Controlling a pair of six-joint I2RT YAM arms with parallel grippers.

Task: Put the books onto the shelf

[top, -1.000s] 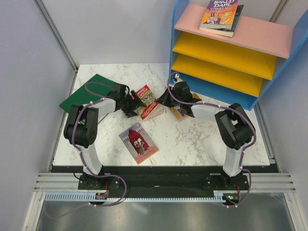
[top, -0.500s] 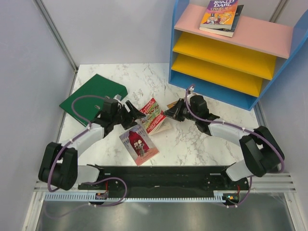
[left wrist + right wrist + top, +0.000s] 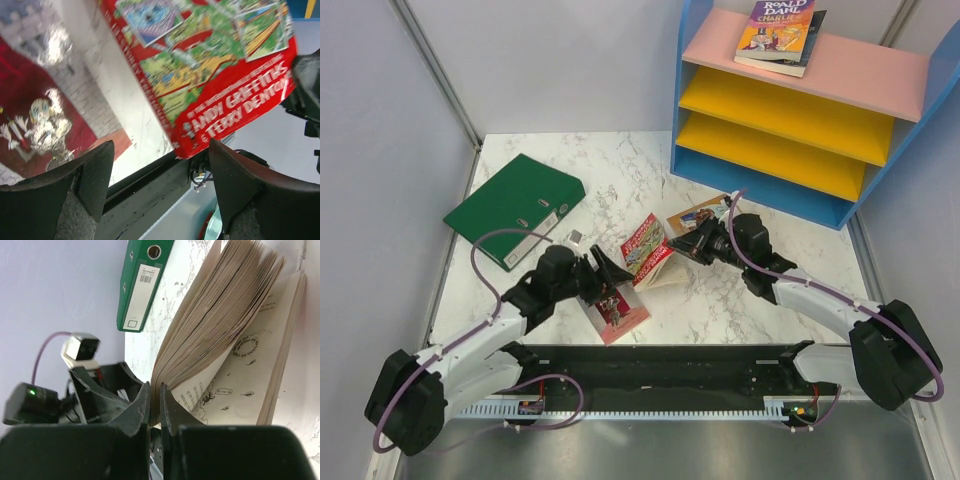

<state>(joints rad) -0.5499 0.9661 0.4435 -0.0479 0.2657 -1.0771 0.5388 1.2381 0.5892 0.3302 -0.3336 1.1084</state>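
The red illustrated book should drop closed when the robot's left gripper holds it by its spine, since the pages spread out from that spine.
The red illustrated book is tipped up off the table with its pages fanned. My right gripper is shut on its cover and a few leaves. Left of the book, my left gripper stands open with nothing between its fingers; the red cover fills its view just ahead. The pink-red book with the building lies flat under the left gripper. A tan book lies behind the right gripper. The Roald Dahl book rests on a dark one on the shelf top board.
A big green binder lies flat at the table's left, also visible in the right wrist view. The shelf's two yellow boards hold nothing. The black rail of the arm bases runs along the near edge.
Both arms have drawn back toward the near edge. The right gripper has pulled the red book nearer and tipped it up; the left gripper moved off the binder and stayed open.
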